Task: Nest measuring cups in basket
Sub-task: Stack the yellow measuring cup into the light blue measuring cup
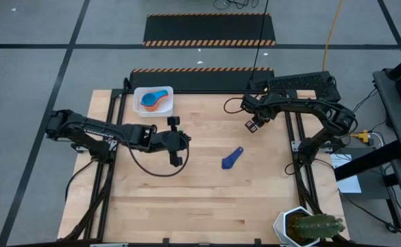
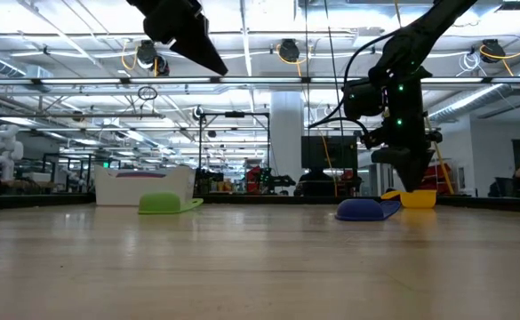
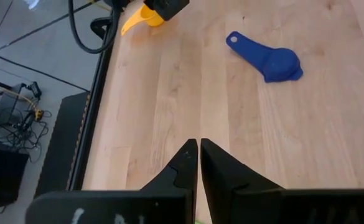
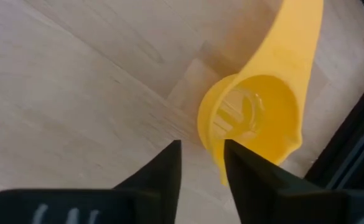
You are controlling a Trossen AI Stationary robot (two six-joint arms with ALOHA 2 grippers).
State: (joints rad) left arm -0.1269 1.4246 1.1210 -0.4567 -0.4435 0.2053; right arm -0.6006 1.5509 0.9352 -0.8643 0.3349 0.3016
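Observation:
The yellow cup (image 2: 419, 199) is far from the white basket and from my left gripper. My right gripper should pinch the cup's rim (image 4: 213, 134) and hand the cup over.
My right gripper (image 4: 200, 146) is open and points down over the yellow measuring cup (image 4: 256, 118), which sits on the table near the far right edge (image 2: 420, 199). In the high view this gripper (image 1: 253, 125) hides the cup. My left gripper (image 3: 198, 146) is shut and raised above the table's middle left (image 1: 186, 139), touching nothing. A green cup (image 2: 164, 204) lies on the table below it. A blue cup (image 1: 232, 158) lies bowl down mid-table. The white basket (image 1: 138, 96) at the far edge holds an orange cup (image 1: 148, 103) and a light blue cup (image 1: 160, 94). My right gripper comes at the yellow cup from above, fingers pointing down. One finger (image 4: 247, 168) stands over the bowl's inside and the other (image 4: 166, 165) outside the bowl's wall (image 4: 210, 140), on the side away from the handle. Whether either finger touches the wall, I cannot tell.
A white hexagonal pot with a cactus (image 1: 308, 226) stands at the near right corner. Bare wood lies around the blue cup (image 3: 269, 59) and toward the near edge. The black frame rail (image 4: 356, 143) runs close beside the yellow cup.

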